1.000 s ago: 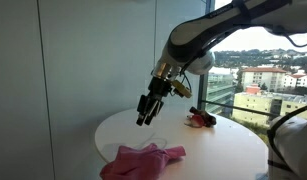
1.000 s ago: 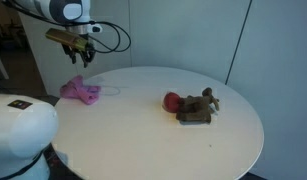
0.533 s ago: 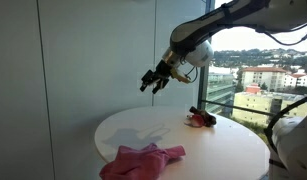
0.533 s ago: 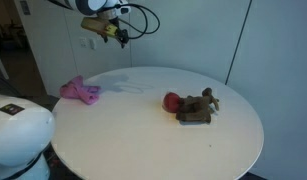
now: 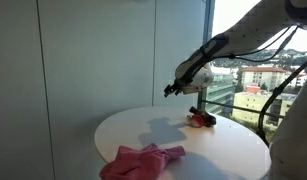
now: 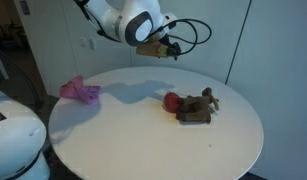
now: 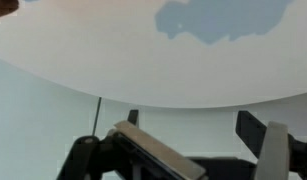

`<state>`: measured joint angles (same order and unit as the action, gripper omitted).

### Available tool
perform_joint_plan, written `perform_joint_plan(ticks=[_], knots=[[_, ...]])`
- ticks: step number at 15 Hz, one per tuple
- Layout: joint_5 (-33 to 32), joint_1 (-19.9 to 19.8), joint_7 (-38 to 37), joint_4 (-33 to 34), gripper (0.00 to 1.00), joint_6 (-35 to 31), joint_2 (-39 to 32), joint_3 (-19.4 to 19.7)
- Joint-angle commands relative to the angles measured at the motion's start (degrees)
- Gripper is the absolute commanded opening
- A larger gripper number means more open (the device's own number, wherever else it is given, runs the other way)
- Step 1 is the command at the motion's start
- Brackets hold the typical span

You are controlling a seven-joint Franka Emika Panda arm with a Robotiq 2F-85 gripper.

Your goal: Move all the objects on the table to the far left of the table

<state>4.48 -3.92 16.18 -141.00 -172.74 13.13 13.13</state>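
Next, my gripper swings back and points down over the red ball-like thing point(image 6: 171, 102) before it grasps, because it is open and tilts out toward the table's edge point(image 7: 193, 106).
A pink cloth point(image 5: 141, 160) lies crumpled near one edge of the round white table point(image 5: 223, 150); it also shows in an exterior view point(image 6: 80, 91). A red ball-like thing point(image 6: 171, 100) and a brown plush toy sit together on the other side, seen as a small red-brown cluster point(image 5: 201, 119). My gripper point(image 5: 171, 90) point(image 6: 165, 50) hangs in the air above the table, between the cloth and the cluster and nearer the cluster. In the wrist view the gripper point(image 7: 193, 125) is open and empty, over the table's edge point(image 7: 113, 50).
A glass wall and window point(image 5: 93, 60) stand just behind the table. The robot's white base point(image 6: 13, 140) is at the table's near side. Grey wall panels point(image 6: 273, 40) rise behind the table.
The arm has swung up from just above the pink cloth and across the table towards the red and brown things. The cloth and the other things have not moved.
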Motion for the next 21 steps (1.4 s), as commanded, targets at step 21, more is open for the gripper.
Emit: perform_joint_plan(ticks=[21], knots=[[-41.83,-13.17,-21.65,19.77,1.00,66.94,-8.58,-5.38]])
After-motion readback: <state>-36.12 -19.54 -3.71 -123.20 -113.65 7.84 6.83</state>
